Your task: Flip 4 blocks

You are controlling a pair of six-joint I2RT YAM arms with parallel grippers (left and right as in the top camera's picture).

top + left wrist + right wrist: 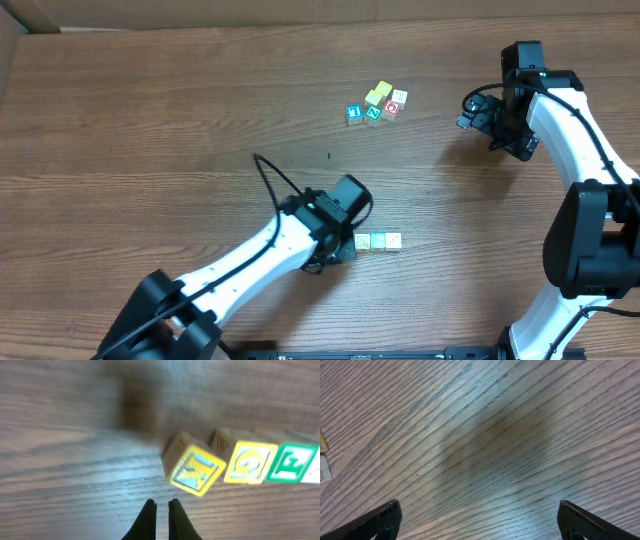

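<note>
My shut left gripper should go back to the skewed yellow block (198, 470), which lies turned at an angle beside the second yellow block, and nudge its outer side (173, 459) until it sits square.
Four small wooden blocks lie in a row near the table's front. In the left wrist view the leftmost yellow block (195, 469) is turned at an angle to the row. Beside it sit a second yellow block (250, 461), a green-faced block (291, 462) and a whitish block (315, 471) cut off by the frame edge. My left gripper (161, 505) is shut and empty, its tips just short of the turned block. From overhead the left gripper (345, 228) covers the row's left end; the green (378, 241) and cream (393, 240) blocks show. My right gripper (480, 525) hangs open over bare wood.
A cluster of other cubes (377, 103), with blue (354, 113) and red (391, 108) faces among them, sits at the back centre, left of the right gripper (478, 113). Corners of two of those cubes (323, 457) show at the right wrist view's left edge.
</note>
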